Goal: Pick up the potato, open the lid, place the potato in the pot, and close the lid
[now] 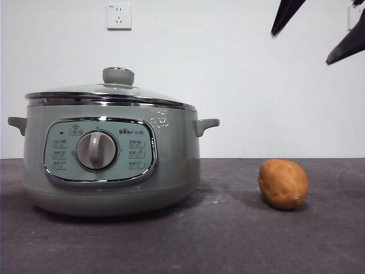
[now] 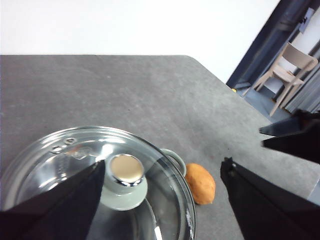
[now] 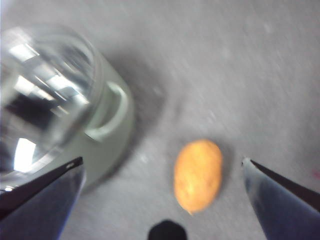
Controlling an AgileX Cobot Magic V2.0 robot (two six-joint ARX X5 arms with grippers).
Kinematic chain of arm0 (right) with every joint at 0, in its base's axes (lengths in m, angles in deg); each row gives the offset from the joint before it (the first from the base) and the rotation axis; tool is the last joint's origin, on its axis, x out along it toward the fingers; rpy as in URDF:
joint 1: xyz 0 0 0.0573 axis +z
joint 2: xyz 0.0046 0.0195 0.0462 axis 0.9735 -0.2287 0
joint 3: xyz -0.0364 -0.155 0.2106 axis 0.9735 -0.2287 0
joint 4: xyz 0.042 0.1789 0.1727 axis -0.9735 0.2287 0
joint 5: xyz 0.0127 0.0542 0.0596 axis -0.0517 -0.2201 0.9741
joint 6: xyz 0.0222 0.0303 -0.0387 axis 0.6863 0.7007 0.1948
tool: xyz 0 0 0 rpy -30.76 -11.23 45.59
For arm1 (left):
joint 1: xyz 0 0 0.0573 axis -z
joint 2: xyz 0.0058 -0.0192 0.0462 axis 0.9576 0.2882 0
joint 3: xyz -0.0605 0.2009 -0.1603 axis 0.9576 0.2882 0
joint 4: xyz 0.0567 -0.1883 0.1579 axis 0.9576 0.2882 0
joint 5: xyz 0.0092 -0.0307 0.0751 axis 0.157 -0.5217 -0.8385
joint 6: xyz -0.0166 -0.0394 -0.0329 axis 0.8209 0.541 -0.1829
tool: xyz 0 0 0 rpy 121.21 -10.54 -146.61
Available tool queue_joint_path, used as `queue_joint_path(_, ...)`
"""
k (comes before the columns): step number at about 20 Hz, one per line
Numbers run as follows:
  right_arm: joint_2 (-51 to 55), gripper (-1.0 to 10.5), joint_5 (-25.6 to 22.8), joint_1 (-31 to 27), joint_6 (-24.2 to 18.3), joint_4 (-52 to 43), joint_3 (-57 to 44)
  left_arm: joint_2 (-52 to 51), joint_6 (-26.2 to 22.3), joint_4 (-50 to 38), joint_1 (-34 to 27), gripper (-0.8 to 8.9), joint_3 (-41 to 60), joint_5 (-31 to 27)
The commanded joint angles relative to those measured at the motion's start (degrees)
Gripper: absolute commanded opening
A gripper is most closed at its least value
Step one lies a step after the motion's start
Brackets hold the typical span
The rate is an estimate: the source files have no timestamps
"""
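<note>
I expect the orange-brown potato to sit completely below the pot's rim when I lower it in, because the pot's side is much taller than the potato.
The sage-green pot stands on the left of the table, and the glass lid with its green knob is shut on it. To its right the orange-brown potato lies on the table, apart from the pot. My right gripper hangs open high above the potato. In the blurred right wrist view the potato lies between that gripper's spread jaws, far below. My left gripper hovers open above the lid, with the knob near one jaw. It does not show in the front view.
The dark grey table runs back to a white wall with a socket. In the left wrist view the table's rounded far corner gives way to floor, where a wooden chair stands. The pot's side handle points toward the potato.
</note>
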Motion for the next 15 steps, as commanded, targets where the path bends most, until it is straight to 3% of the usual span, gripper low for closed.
queue_joint_path(1, -5.55, 5.4, -4.48, 2.64, -0.68, 1.49, 2.73, -0.11, 0.31, -0.68, 2.08, 3.91, -0.13, -0.98)
queue_joint_path(14, -33.53, 5.3, -4.57, 2.78, 1.05, -1.75, 4.17, -0.11, 0.31, -0.63, 6.21, 3.77, -0.13, -2.1)
queue_joint_path(15, -34.56, 4.8, -4.63, 2.78, 1.18, -2.14, 4.17, -0.11, 0.31, -0.63, 6.21, 3.77, -0.13, -2.12)
